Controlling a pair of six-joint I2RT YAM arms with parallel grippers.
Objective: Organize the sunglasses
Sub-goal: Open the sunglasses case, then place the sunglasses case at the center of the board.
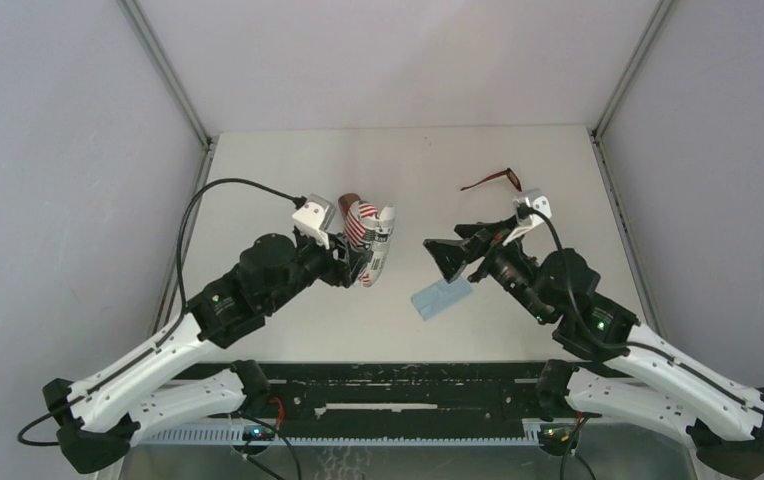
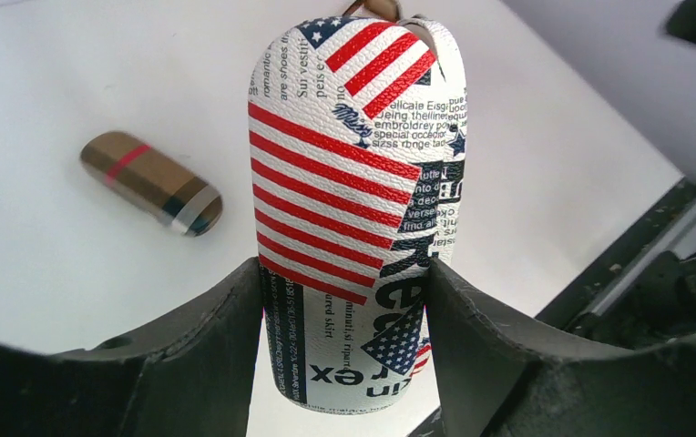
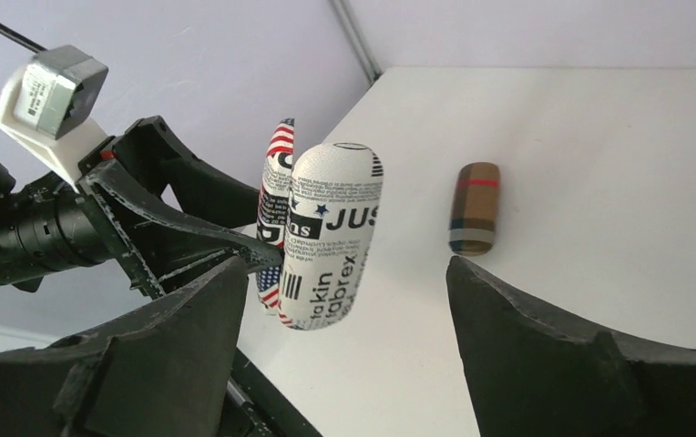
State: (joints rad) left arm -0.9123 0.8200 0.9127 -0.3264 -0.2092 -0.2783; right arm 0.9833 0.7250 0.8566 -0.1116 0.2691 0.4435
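The flag-print case's shell halves (image 3: pixel 288 214) are apart, so I go on lowering the case with my left gripper until it rests open next to the light blue cloth.
My left gripper (image 1: pixel 358 262) is shut on the oval flag-print case (image 1: pixel 371 243) and holds it above the table. The case fills the left wrist view (image 2: pixel 349 173) between the fingers (image 2: pixel 208 337). In the right wrist view (image 3: pixel 331 232) its two shell halves stand a little apart. One pair of sunglasses (image 1: pixel 495 181), with a thin reddish-brown arm and dark lens, lies at the back right of the table. The other pair is not in view. My right gripper (image 1: pixel 445 258) is open and empty, facing the case from the right, with its jaws wide apart in the right wrist view (image 3: pixel 344 282).
A brown striped case (image 1: pixel 350 200) lies on the table behind the flag-print case and also shows in the left wrist view (image 2: pixel 150 183) and the right wrist view (image 3: pixel 475 208). A light blue cloth (image 1: pixel 441 297) lies below my right gripper. The black base rail (image 1: pixel 388 385) runs along the near edge.
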